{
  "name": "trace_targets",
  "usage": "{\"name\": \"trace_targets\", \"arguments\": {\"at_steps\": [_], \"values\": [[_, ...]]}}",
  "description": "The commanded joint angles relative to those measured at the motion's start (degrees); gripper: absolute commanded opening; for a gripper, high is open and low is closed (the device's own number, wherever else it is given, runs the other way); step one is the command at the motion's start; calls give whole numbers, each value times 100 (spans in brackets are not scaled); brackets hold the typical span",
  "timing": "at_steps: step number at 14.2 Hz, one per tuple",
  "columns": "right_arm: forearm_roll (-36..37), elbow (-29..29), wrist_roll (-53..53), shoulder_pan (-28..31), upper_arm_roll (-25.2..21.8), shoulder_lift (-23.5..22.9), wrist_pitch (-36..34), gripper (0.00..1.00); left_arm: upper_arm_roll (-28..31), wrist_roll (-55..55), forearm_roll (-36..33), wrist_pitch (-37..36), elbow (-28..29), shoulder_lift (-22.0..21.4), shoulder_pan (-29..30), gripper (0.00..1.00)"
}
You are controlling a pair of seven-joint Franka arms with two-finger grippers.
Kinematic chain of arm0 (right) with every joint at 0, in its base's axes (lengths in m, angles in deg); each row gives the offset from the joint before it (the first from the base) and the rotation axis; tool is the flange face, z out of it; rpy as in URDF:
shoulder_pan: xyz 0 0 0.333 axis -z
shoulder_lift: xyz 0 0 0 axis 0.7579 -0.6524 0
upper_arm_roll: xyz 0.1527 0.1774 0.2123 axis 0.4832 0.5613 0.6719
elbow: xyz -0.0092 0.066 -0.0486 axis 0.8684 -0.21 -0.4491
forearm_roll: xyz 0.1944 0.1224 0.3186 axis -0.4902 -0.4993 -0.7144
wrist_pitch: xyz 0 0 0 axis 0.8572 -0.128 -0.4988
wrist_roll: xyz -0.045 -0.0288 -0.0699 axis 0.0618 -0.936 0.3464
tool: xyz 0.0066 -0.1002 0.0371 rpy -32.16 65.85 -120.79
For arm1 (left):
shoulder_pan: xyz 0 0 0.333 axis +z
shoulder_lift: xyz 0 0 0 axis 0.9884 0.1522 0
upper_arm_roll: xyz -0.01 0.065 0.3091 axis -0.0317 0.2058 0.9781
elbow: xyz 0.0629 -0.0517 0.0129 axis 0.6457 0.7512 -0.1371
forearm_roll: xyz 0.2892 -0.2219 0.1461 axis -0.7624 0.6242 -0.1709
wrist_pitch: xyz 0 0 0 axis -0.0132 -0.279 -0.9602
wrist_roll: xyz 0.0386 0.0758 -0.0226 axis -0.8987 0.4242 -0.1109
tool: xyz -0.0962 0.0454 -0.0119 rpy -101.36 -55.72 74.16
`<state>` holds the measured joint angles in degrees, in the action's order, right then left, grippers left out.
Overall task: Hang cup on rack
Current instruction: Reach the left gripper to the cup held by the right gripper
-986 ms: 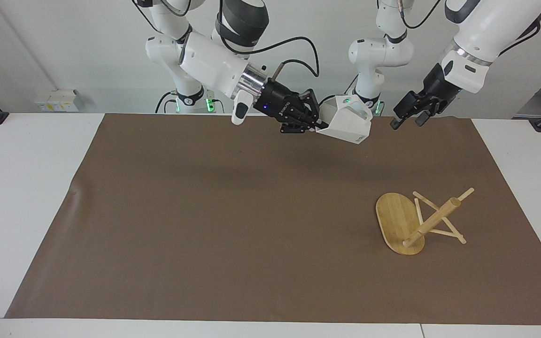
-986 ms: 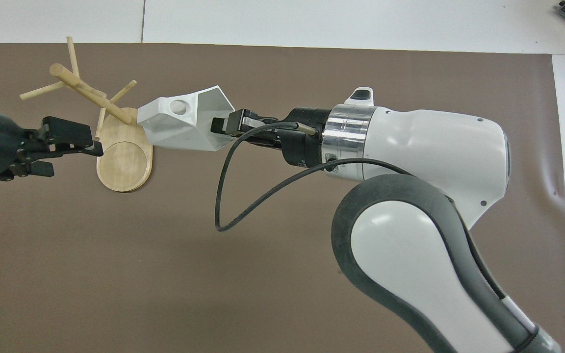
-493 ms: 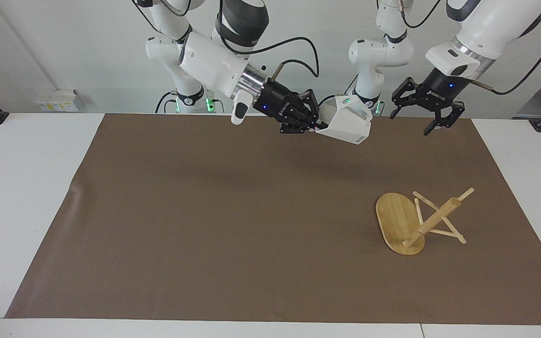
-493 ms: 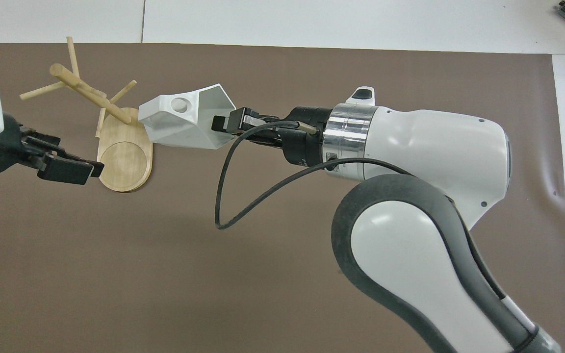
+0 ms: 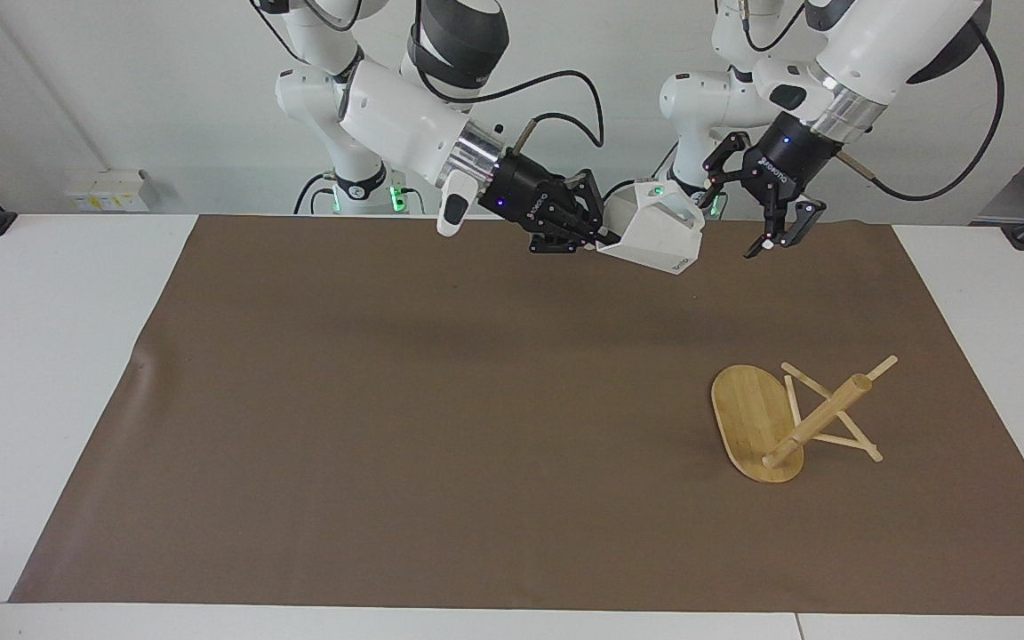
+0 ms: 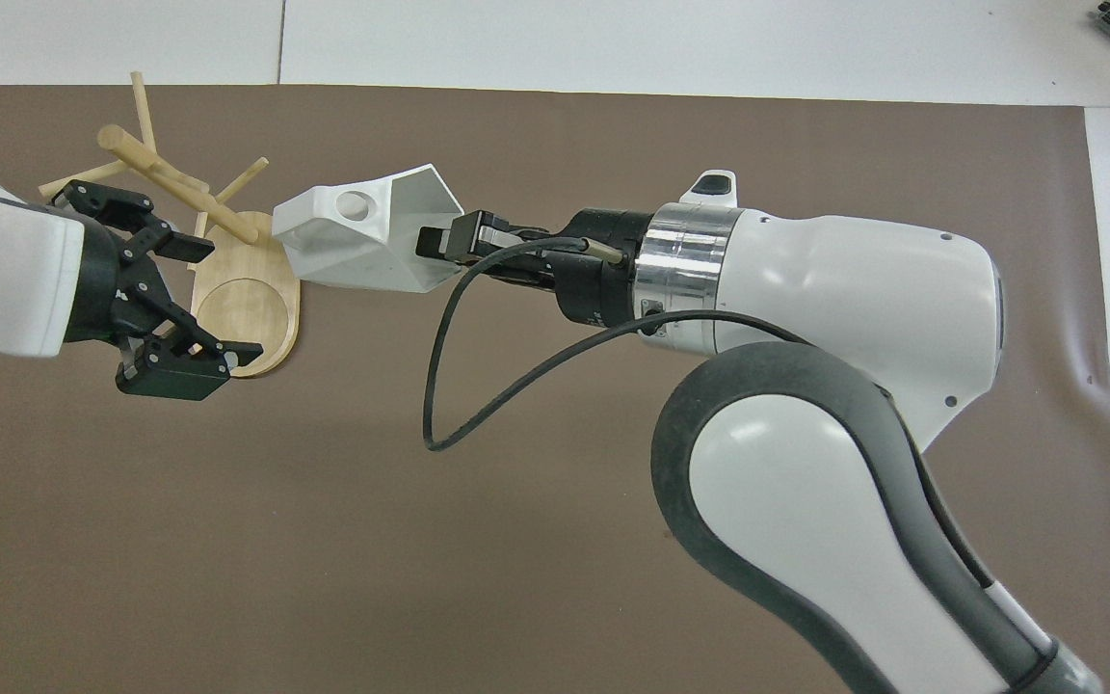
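Note:
My right gripper is holding the cup's rim (image 6: pixel 448 195) and my left gripper is open and empty near the cup, so next my left gripper grabs the cup by its closed end (image 6: pixel 292 237).
My right gripper (image 5: pixel 599 236) is shut on the rim of the white faceted cup (image 5: pixel 656 236) and holds it in the air over the brown mat's edge by the robots. The handle hole faces up in the overhead view, where the cup (image 6: pixel 353 241) and right gripper (image 6: pixel 439 246) also show. My left gripper (image 5: pixel 743 209) is open and empty in the air beside the cup, apart from it; it also shows in the overhead view (image 6: pixel 213 299). The bamboo rack (image 5: pixel 819 416) stands upright on the mat, resting flat on its base.
The brown mat (image 5: pixel 388 400) covers most of the white table (image 5: pixel 41 356). A black cable loop (image 6: pixel 439 386) hangs from my right wrist. The rack's oval base (image 6: pixel 261 323) lies flat on the mat with its top side up.
My left gripper has swung in from the left arm's end of the table toward the cup and turned its wrist. My right gripper and the cup have hardly moved.

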<state>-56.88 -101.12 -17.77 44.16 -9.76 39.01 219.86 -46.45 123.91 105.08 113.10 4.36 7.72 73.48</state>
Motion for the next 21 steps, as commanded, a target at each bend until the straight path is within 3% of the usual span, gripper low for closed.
{"name": "trace_targets", "arguments": {"at_steps": [1,6,8,21], "values": [[-140,-24,4,81,91,7,133,0,42,606,290,299,209,-115,29,100],[-105,-24,-13,90,91,7,142,0,60,1373,729,668,394,-142,275,100],[-105,-24,-4,98,91,7,142,0,68,1627,862,1211,421,-124,205,100],[-70,-112,-22,107,91,7,133,0,-28,1198,1328,1705,834,-151,-498,100]]}}
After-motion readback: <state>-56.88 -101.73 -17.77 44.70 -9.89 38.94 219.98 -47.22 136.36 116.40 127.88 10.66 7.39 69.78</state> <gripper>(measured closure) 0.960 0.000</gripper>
